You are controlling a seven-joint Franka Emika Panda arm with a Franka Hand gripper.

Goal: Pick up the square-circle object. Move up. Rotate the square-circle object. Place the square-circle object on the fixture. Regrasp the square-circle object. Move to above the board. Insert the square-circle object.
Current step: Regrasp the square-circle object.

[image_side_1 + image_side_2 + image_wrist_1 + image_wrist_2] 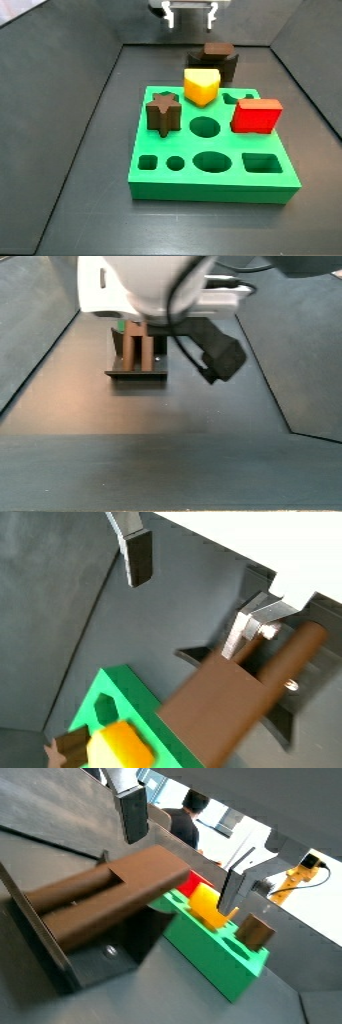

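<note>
My gripper is about to lift the square-circle object (218, 48), which lies across the open top of the dark fixture (223, 62). The object will come loose and leave the fixture behind when I lift.
The reddish-brown square-circle object (254, 687) lies along the top of the dark fixture (287, 717), and nothing grips it. It shows in both wrist views, also on the fixture (94, 953) as a brown blocky peg (114, 880). My gripper (190, 597) is open and empty above the object, with one finger over it and the other off to one side, both apart from it. In a side view the gripper (187, 12) hangs high over the object (218, 48) behind the green board (214, 175). Another side view shows the peg (134, 348) on the fixture (138, 376) below the arm.
On the board stand a dark star-shaped peg (163, 112), a yellow block (201, 87) and a red block (257, 115). Open holes lie along its near part. Dark sloping walls enclose the floor. The arm's body (147, 286) hides much of one side view.
</note>
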